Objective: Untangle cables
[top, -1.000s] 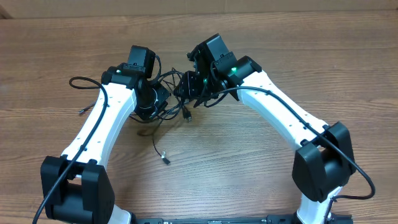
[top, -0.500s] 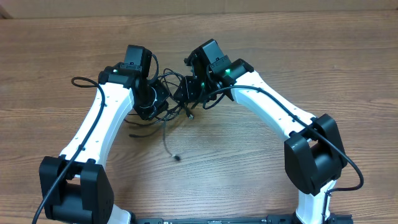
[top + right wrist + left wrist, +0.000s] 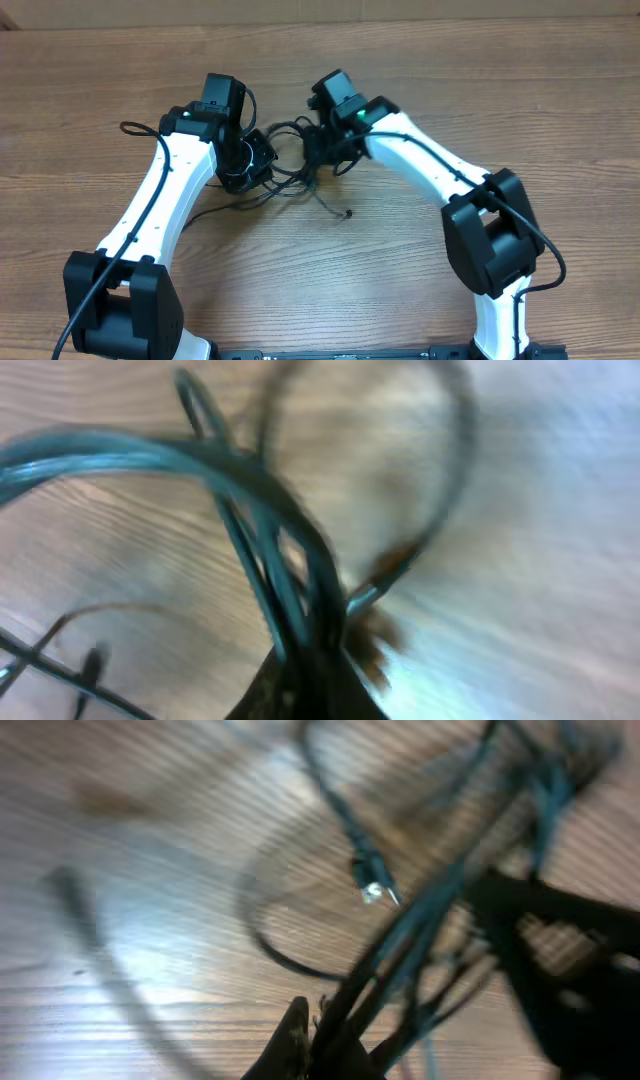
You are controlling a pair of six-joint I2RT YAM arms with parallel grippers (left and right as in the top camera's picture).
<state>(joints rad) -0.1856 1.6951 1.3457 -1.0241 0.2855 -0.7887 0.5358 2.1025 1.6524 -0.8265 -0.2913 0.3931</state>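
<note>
Next, I lift my left gripper with its strands of cable (image 3: 388, 970) and move it out to the left while my right gripper repeatedly pulls at the tangle toward the right, because the cable tangle (image 3: 291, 176) is bunched up slack between my close grippers.
A tangle of thin black cables (image 3: 295, 170) hangs between my two grippers over the wooden table. One loose end with a small plug (image 3: 347, 213) trails down to the right. My left gripper (image 3: 255, 160) is shut on several strands, which run up from its fingers in the left wrist view (image 3: 340, 1045); a silvery plug (image 3: 372, 892) dangles ahead. My right gripper (image 3: 325, 145) is shut on another bunch of strands, seen blurred in the right wrist view (image 3: 310, 650). The grippers are close together, about a hand's width apart.
A thicker black arm cable runs along the left arm, above the table. The wooden table (image 3: 400, 280) stretches all round. A pale wall edge (image 3: 500, 10) runs along the far side.
The right gripper has come down closer to the table with its strands. The loose plug end has moved from front left of the tangle to the right. The left gripper has barely moved.
</note>
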